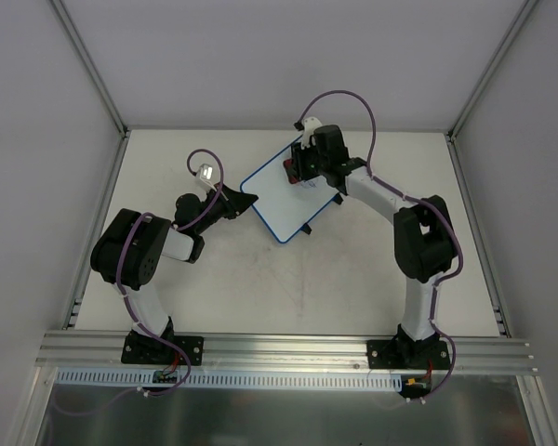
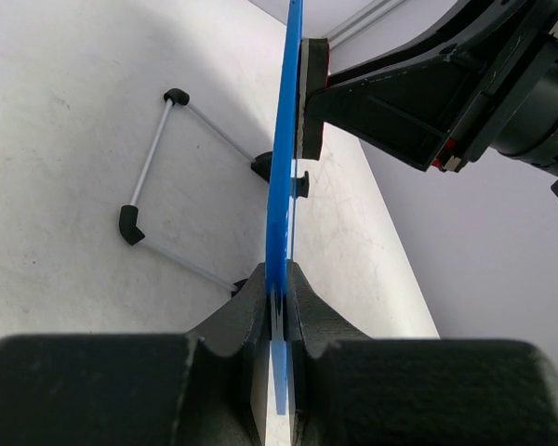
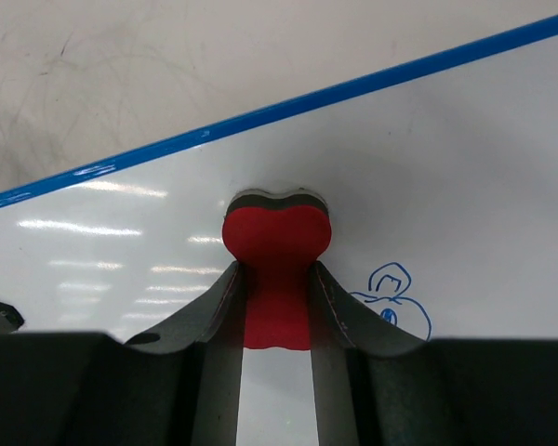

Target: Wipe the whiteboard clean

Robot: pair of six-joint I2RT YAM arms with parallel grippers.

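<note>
My right gripper should wipe back over the doodle, because the eraser's dark felt is near the far rim and the blue doodle is still beside it.
The whiteboard, white with a thin blue rim, lies tilted at the back middle of the table. My left gripper is shut on its left edge; the left wrist view shows the blue rim edge-on between the fingers. My right gripper is shut on the red bone-shaped eraser, whose dark felt end presses on the board surface near the far rim. A small blue doodle remains on the board just right of the eraser. The eraser and right gripper also show in the left wrist view.
A folded wire stand with black feet sticks out under the board. The table has raised aluminium rails on left, right and front. Grey walls close the back and sides.
</note>
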